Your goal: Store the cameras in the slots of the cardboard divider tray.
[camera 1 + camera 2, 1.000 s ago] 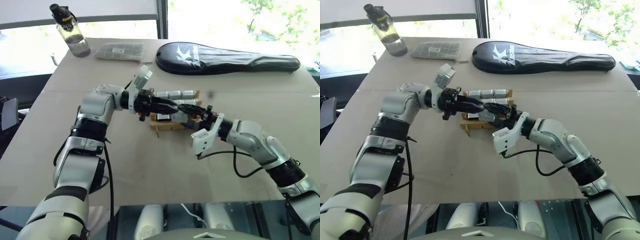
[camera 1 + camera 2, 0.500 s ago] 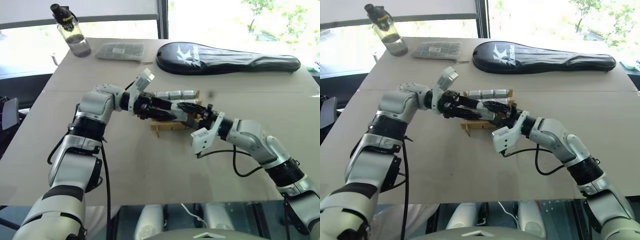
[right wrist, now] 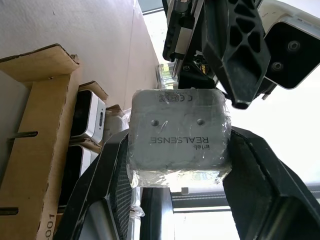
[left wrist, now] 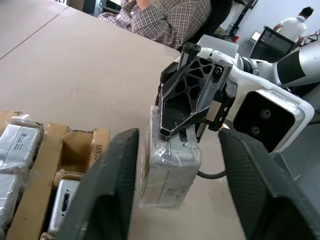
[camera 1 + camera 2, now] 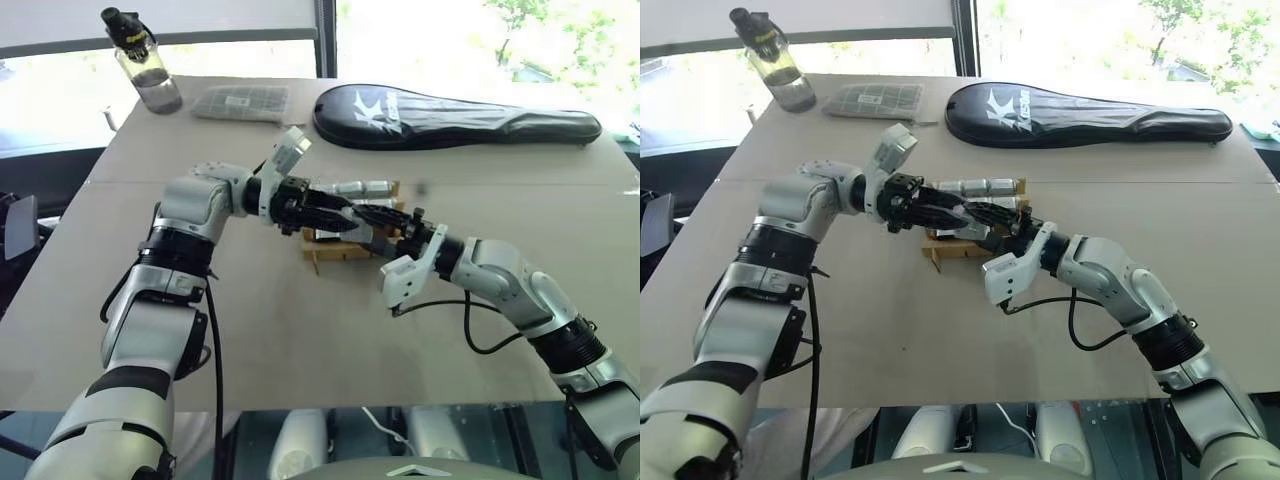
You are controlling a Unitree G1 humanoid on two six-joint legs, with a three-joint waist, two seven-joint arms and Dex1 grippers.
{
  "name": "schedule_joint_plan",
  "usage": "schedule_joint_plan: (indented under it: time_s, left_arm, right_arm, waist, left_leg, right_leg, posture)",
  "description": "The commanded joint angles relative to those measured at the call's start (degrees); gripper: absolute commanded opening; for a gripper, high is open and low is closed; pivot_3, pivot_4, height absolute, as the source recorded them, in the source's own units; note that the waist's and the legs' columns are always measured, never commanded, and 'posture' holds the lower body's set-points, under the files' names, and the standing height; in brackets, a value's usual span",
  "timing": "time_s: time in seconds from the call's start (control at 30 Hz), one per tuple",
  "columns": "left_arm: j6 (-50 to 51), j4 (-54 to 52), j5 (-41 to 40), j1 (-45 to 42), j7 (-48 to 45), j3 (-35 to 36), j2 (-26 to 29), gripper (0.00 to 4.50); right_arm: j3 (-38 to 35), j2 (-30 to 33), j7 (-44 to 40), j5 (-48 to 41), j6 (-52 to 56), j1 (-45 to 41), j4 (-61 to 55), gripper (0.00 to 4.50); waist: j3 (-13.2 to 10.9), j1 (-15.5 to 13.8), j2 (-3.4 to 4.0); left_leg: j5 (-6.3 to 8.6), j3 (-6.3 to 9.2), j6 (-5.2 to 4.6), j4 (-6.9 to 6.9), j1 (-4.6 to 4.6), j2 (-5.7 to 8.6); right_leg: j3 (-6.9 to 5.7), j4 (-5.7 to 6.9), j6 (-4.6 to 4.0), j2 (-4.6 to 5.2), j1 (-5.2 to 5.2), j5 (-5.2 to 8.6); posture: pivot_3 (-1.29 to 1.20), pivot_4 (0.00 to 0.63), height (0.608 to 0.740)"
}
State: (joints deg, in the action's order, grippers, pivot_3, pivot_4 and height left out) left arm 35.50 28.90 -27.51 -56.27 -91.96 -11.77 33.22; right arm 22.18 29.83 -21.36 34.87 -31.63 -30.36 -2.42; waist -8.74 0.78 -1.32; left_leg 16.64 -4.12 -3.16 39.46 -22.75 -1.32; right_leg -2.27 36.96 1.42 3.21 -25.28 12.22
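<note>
The robot's right gripper is clamping the camera [image 4: 169, 167] between the left gripper's open fingers, so next the left gripper takes the camera and lowers it into the empty slot [image 4: 77, 148].
My right gripper [image 3: 177, 150] is shut on a silver-grey camera [image 3: 177, 135] wrapped in clear film and holds it just above the near side of the cardboard divider tray [image 5: 322, 256]. My left gripper [image 4: 177, 137] reaches in from the opposite side. Its fingers [image 4: 112, 190] stand on either side of the same camera [image 4: 170, 172], with a gap showing on one side. Several cameras [image 5: 360, 188] sit in the tray's slots, and some of them [image 3: 87, 122] show beside the cardboard wall.
At the table's far edge stand a water bottle [image 5: 140, 62], a flat grey packet [image 5: 240, 101] and a long black racket case [image 5: 455, 116]. A person in a plaid shirt [image 4: 165, 20] sits beyond the table.
My left gripper's fingers spread apart from shut, then narrowed around the camera that the right gripper holds. Both arms stayed where they were.
</note>
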Motion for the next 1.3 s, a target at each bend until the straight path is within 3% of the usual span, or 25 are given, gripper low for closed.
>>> schedule_joint_plan:
  time_s: [0.03, 0.37, 0.4, 0.5, 0.73, 0.83, 1.0, 1.3]
  left_arm:
    - [-0.24, -1.47, -1.57, -0.24, -0.54, -0.36, 1.07, 0.79]
    - [-1.32, -3.07, -3.16, 0.89, -0.54, -3.59, 3.05, 0.73]
    - [-1.27, -2.99, -3.24, 0.8, -0.54, -3.75, 3.04, 0.73]
    - [-2.35, -2.67, -2.99, 0.65, -0.54, -3.95, 2.67, 0.73]
    - [-15.43, 3.79, 1.37, -1.35, 1.46, 0.65, -4.22, 0.73]
    - [-19.07, 8.21, 3.23, -3.41, 2.91, 1.69, -7.64, 0.73]
    - [-26.54, 14.34, 7.18, -4.66, 4.51, 2.28, -11.66, 0.73]
    - [-38.93, 25.53, 11.93, -6.54, 6.58, 4.67, -15.58, 0.73]
  right_arm:
    - [-1.76, -0.13, 0.4, -0.84, -0.03, -0.66, -1.48, 1.95]
    - [-3.15, -0.45, 0.0, -1.38, 1.89, -0.27, -2.14, 1.95]
    - [-3.4, -0.65, -0.41, -2.06, 2.53, -0.18, -2.42, 2.97]
    - [-3.9, -1.14, 0.45, -2.77, 3.01, 0.0, -2.56, 4.36]
    - [-6.96, 0.29, -1.36, -7.87, 5.62, 4.27, -5.19, 4.45]
    - [-10.29, 1.82, -4.73, -14.87, 9.42, 9.46, -9.41, 4.45]
    - [-18.5, 1.44, -9.44, -31.16, 24.99, 19.36, -19.22, 4.45]
    - [-40.9, 4.48, -13.1, -71.9, 57.71, 37.8, -36.47, 4.45]
  waist:
    - [0.0, 0.0, 0.0]
    - [0.0, -0.01, 0.0]
    - [0.0, -0.01, 0.0]
    - [0.0, -0.06, 0.0]
    - [0.0, -0.41, 0.0]
    - [0.0, -0.52, 0.0]
    - [0.0, -0.47, 0.0]
    - [0.01, -0.89, 0.0]
  left_leg:
    - [0.0, 0.0, 0.0, 0.0, 0.0, 0.0]
    - [0.0, -0.01, 0.0, 0.0, 0.02, -0.01]
    - [0.0, -0.01, 0.0, 0.0, 0.02, 0.0]
    - [0.0, -0.01, 0.0, 0.0, 0.02, 0.0]
    - [0.0, 0.01, 0.0, 0.01, 0.0, 0.02]
    - [0.0, 0.02, 0.0, 0.0, 0.0, 0.05]
    - [0.0, 0.04, 0.0, 0.0, 0.04, 0.07]
    - [0.02, 0.08, -0.04, 0.01, 0.13, 0.05]
  right_leg:
    - [0.0, 0.0, 0.0, 0.0, 0.0, 0.0]
    - [0.02, 0.02, 0.0, 0.0, 0.0, 0.0]
    - [0.01, 0.02, 0.0, 0.0, 0.0, 0.0]
    - [0.01, 0.02, 0.0, 0.0, 0.01, 0.0]
    - [-0.02, -0.02, 0.0, 0.03, 0.04, 0.0]
    - [-0.04, -0.07, 0.0, 0.05, 0.07, 0.0]
    - [-0.07, -0.08, 0.01, 0.04, 0.12, -0.01]
    - [-0.09, -0.03, 0.0, 0.01, 0.2, -0.02]
  posture:
    - [0.0, 0.15, 0.74]
    - [0.0, 0.15, 0.74]
    - [0.0, 0.15, 0.74]
    - [0.0, 0.15, 0.74]
    - [0.0, 0.15, 0.74]
    - [0.0, 0.15, 0.74]
    - [0.0, 0.15, 0.74]
    - [0.0, 0.15, 0.74]
